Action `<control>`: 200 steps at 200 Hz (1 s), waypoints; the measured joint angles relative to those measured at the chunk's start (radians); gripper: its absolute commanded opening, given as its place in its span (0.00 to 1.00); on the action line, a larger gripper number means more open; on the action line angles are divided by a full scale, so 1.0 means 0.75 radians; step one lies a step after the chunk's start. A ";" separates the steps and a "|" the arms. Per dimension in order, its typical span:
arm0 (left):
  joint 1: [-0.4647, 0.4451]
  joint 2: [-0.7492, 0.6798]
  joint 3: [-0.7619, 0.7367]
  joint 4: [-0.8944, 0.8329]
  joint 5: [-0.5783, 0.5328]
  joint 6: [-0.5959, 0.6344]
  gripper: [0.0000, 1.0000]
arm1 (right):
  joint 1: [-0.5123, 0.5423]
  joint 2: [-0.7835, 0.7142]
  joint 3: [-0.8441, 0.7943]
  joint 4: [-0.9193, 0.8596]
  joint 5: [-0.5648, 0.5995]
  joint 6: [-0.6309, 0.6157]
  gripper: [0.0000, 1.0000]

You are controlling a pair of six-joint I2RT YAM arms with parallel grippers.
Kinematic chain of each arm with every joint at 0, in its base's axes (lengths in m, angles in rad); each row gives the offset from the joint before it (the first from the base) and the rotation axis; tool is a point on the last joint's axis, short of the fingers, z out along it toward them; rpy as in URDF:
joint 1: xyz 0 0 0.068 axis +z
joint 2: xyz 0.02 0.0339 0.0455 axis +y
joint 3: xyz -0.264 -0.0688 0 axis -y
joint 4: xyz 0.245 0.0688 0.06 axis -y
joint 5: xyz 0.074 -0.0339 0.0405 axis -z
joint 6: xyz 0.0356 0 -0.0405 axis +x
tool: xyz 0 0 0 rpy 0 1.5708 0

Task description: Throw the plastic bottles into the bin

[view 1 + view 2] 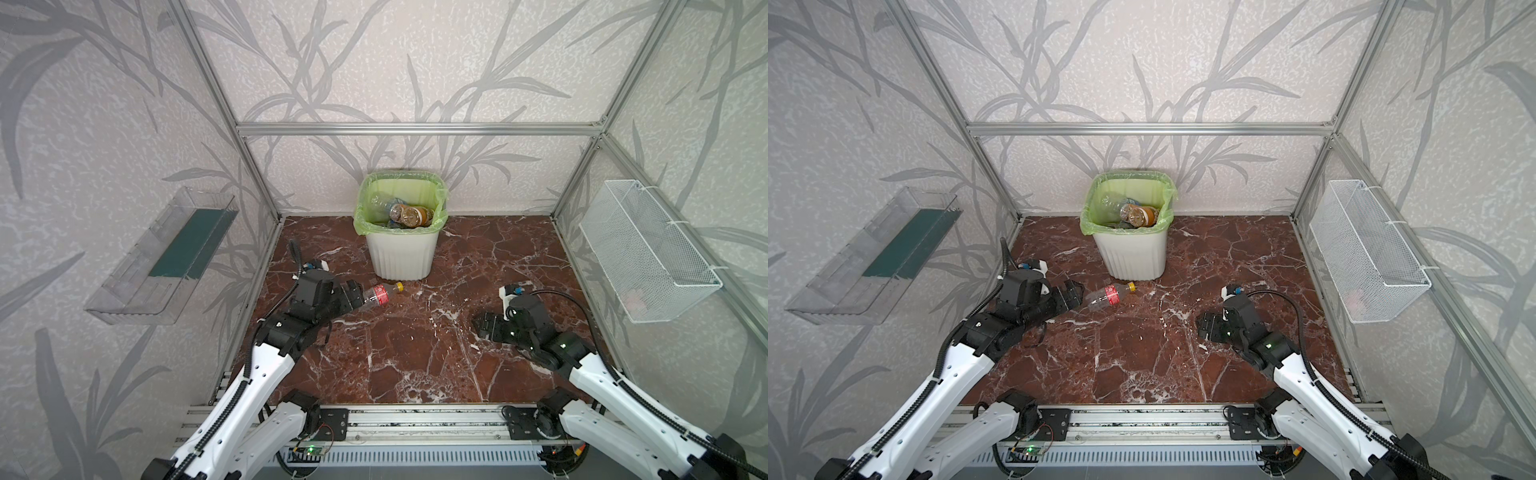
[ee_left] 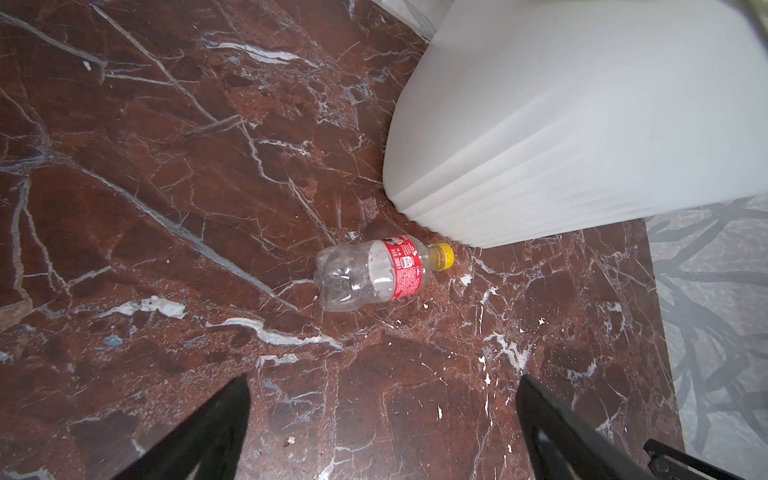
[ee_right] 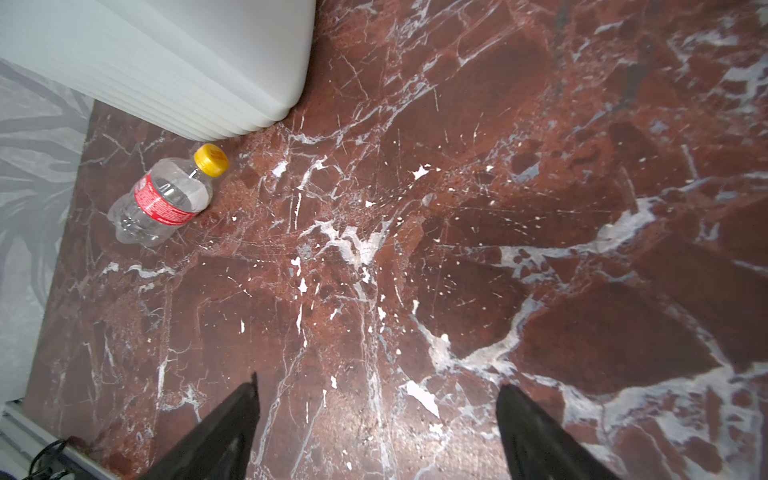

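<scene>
The plastic bottle [image 1: 1111,295] is near my left gripper and far from my right gripper, so my left gripper should grab the clear body [image 1: 1095,301] under the red label.
One plastic bottle [image 1: 380,296] [image 1: 1108,297], clear with a red label and yellow cap, lies on its side on the marble floor just in front of the bin [image 1: 401,257] [image 1: 1133,257]. Several more bottles [image 1: 409,216] [image 1: 1138,215] lie inside the bin's green bag. My left gripper [image 1: 356,296] [image 1: 1074,294] [image 2: 384,382] is open just short of the bottle's [image 2: 374,272] base, with nothing between its fingers. My right gripper [image 1: 482,326] [image 1: 1202,326] [image 3: 376,386] is open and empty over bare floor, well right of the bottle [image 3: 164,203]. The bin's ribbed wall [image 2: 582,124] [image 3: 187,62] shows in both wrist views.
A clear plastic tray [image 1: 162,257] hangs on the left wall. A white wire-mesh basket [image 1: 648,249] hangs on the right wall. Aluminium posts frame the cell, and a rail [image 1: 415,419] carrying both arm bases runs along the front edge.
</scene>
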 measured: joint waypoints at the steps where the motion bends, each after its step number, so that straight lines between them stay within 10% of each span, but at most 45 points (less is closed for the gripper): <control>1: 0.001 0.002 -0.001 0.001 0.001 0.001 0.99 | 0.000 0.001 -0.001 0.002 0.001 0.002 0.89; 200: 0.121 0.707 0.022 0.444 0.337 0.017 0.82 | 0.086 0.104 -0.081 0.200 -0.077 0.096 0.86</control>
